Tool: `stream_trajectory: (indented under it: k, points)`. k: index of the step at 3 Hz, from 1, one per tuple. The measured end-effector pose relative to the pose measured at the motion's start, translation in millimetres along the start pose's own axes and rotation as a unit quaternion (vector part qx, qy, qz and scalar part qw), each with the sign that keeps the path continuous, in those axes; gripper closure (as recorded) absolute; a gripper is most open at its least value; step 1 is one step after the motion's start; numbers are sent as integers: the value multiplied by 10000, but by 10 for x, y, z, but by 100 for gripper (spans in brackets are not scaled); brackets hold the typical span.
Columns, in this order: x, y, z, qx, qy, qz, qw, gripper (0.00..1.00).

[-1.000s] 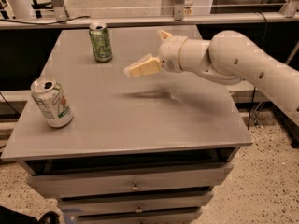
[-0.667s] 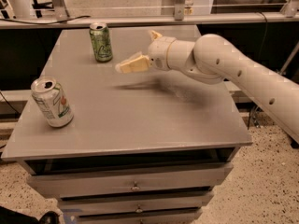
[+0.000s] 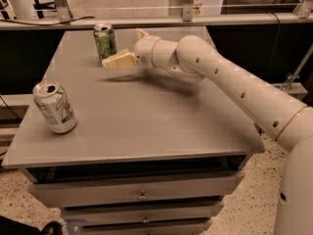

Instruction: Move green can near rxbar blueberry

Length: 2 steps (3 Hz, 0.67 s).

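Note:
I expect that the rxbar blueberry is hidden behind my arm, as my arm (image 3: 186, 58) covers part of the grey table and only cans show on the rest.
The green can (image 3: 105, 43) stands upright at the far left of the grey table (image 3: 146, 126). It has a light-green patterned body and a silver top. My gripper (image 3: 121, 48) is just to the right of the can, close to it and above the table. It is open, with one pale finger (image 3: 117, 61) pointing left at the can's base and the other (image 3: 142, 33) pointing up behind. It holds nothing. The rxbar blueberry does not show; it is hidden or out of view.
A white-and-silver can (image 3: 55, 106) with green and red marks stands near the table's front left edge. My arm (image 3: 234, 87) reaches in from the right across the table's back half. Drawers (image 3: 142, 195) sit below the tabletop. A rail (image 3: 156, 21) runs behind the table.
My gripper has moved left across the back of the table, from near the middle to right beside the green can. Both cans have stayed in place.

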<state>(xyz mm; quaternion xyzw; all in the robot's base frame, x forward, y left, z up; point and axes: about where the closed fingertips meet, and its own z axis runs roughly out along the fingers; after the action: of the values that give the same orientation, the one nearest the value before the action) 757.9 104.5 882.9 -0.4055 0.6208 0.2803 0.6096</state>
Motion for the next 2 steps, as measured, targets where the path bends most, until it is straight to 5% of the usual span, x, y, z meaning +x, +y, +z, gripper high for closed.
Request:
stream_trajectory:
  k: [1, 2]
  points:
    - [-86, 37, 322, -206, -114, 48, 9997, 0]
    - [-163, 167, 531, -452, -132, 126, 9988, 18]
